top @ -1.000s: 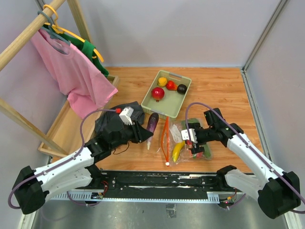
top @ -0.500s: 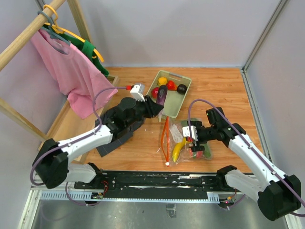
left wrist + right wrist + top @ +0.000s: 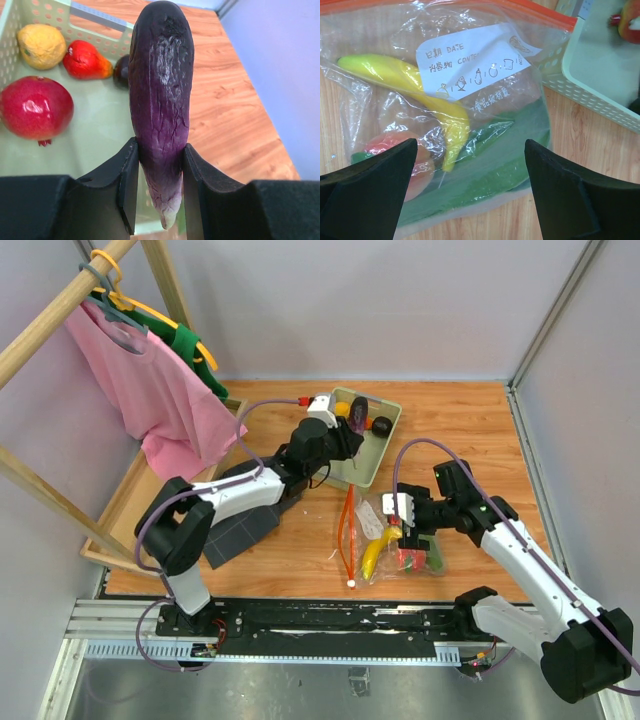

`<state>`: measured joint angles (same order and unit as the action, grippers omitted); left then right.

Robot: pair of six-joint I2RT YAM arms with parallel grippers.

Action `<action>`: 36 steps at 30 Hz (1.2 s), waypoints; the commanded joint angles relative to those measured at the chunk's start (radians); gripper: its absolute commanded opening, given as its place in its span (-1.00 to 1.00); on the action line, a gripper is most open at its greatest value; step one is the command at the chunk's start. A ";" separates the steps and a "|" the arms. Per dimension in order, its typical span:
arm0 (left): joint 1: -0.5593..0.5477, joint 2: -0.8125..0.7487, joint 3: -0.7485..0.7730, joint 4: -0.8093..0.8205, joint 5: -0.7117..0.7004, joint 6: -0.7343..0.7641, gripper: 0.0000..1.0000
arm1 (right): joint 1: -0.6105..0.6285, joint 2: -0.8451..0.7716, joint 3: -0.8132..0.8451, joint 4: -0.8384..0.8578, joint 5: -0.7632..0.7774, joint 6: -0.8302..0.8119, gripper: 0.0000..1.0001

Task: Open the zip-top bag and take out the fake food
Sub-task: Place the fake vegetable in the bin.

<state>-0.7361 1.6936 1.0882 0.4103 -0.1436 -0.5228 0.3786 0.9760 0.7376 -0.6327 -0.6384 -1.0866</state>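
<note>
My left gripper should keep lowering the purple eggplant (image 3: 161,85), which is over the pale green tray, and let go of it in the open room on the tray's bottom beside the red pomegranate (image 3: 98,127).
The zip-top bag (image 3: 378,530) lies flat on the wooden table, with its orange-red zip strip (image 3: 347,532) on the left. In the right wrist view the bag (image 3: 470,100) holds a yellow banana (image 3: 420,90), a long green leafy piece (image 3: 495,150) and a red piece (image 3: 402,160) under a white label (image 3: 470,60). My right gripper (image 3: 470,190) is open just above the bag's bottom edge and also shows in the top view (image 3: 412,540). My left gripper (image 3: 160,195) is shut on a purple eggplant (image 3: 161,100) and holds it over the pale green tray (image 3: 100,130). The left gripper also shows in the top view (image 3: 350,428).
The tray (image 3: 388,445) holds a red pomegranate (image 3: 35,107), a yellow lemon (image 3: 42,45), a red pepper (image 3: 85,60) and a dark purple fruit (image 3: 121,70). A dark cloth (image 3: 240,515) lies at the left. A wooden rack with a pink shirt (image 3: 150,380) stands far left.
My left arm has carried the eggplant from beside the bag up and away to over the tray. My right gripper has stayed at the bag, almost still.
</note>
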 commanded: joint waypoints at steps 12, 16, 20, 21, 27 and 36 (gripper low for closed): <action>0.003 0.365 0.382 -0.123 -0.320 0.028 -0.95 | -0.022 -0.012 0.030 0.020 0.046 0.052 0.81; 0.003 0.450 0.469 -0.172 -0.356 0.038 -0.93 | -0.023 -0.013 0.028 0.020 0.048 0.052 0.81; 0.001 0.504 0.525 -0.212 -0.406 0.055 -0.88 | -0.023 -0.010 0.028 0.019 0.047 0.051 0.82; 0.001 0.514 0.536 -0.222 -0.429 0.054 -0.83 | -0.024 -0.010 0.029 0.020 0.047 0.050 0.82; -0.002 0.548 0.576 -0.279 -0.462 0.055 -0.02 | -0.023 -0.009 0.027 0.019 0.045 0.050 0.82; -0.006 0.535 0.588 -0.299 -0.476 0.052 0.76 | -0.024 -0.007 0.026 0.020 0.045 0.051 0.84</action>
<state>-0.7414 2.2337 1.6459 0.1249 -0.5739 -0.4713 0.3729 0.9756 0.7422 -0.6239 -0.5968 -1.0492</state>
